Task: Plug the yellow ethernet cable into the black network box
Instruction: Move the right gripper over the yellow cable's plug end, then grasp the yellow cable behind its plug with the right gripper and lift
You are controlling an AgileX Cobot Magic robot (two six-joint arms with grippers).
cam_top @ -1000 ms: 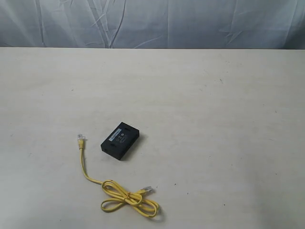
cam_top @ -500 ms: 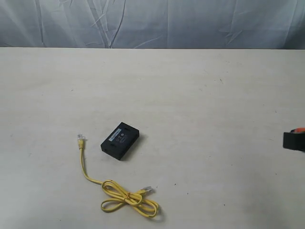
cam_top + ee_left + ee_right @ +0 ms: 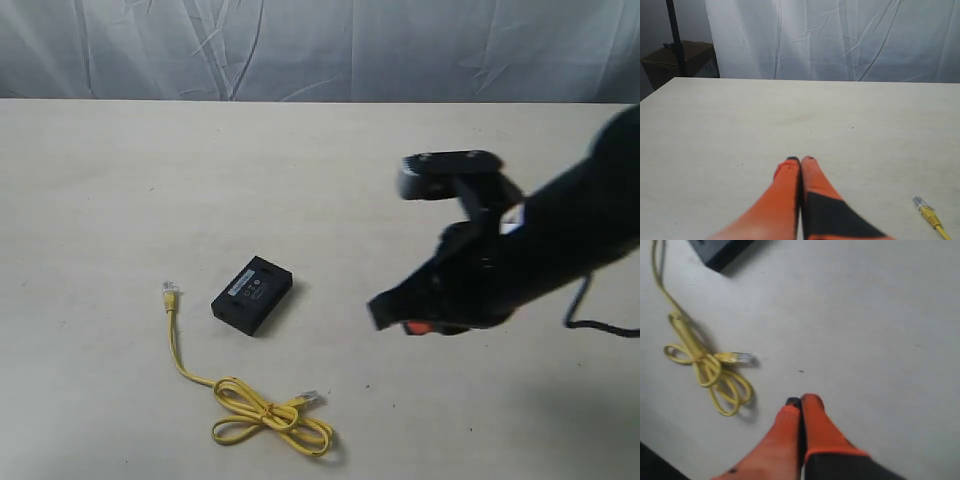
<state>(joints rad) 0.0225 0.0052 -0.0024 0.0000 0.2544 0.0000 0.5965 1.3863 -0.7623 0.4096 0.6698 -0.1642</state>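
The yellow cable tangle (image 3: pixel 306 436) is cinched at its middle (image 3: pixel 268 409), so it should trail along still bunched when I carry the clear plug to the black network box.
The black network box (image 3: pixel 252 295) lies flat on the table, left of centre. The yellow ethernet cable (image 3: pixel 268 412) runs from a clear plug (image 3: pixel 170 289) left of the box down to a bow-like tangle near the front edge. My right gripper (image 3: pixel 378 313) hangs shut above the table, right of the box and apart from it. In the right wrist view that gripper (image 3: pixel 801 401) is empty, with the cable tangle (image 3: pixel 705 365), its free plug (image 3: pixel 742 358) and a box corner (image 3: pixel 720 250) ahead. My left gripper (image 3: pixel 800 160) is shut and empty, with one yellow plug (image 3: pixel 926 212) beside it.
A creased pale cloth (image 3: pixel 320 45) hangs behind the table's far edge. A black lead (image 3: pixel 600 325) trails from the right arm. In the left wrist view a dark box (image 3: pixel 680 56) and a pole stand beyond the table corner.
The right arm has swung in from the right edge towards the middle of the table. The box and cable have not moved.
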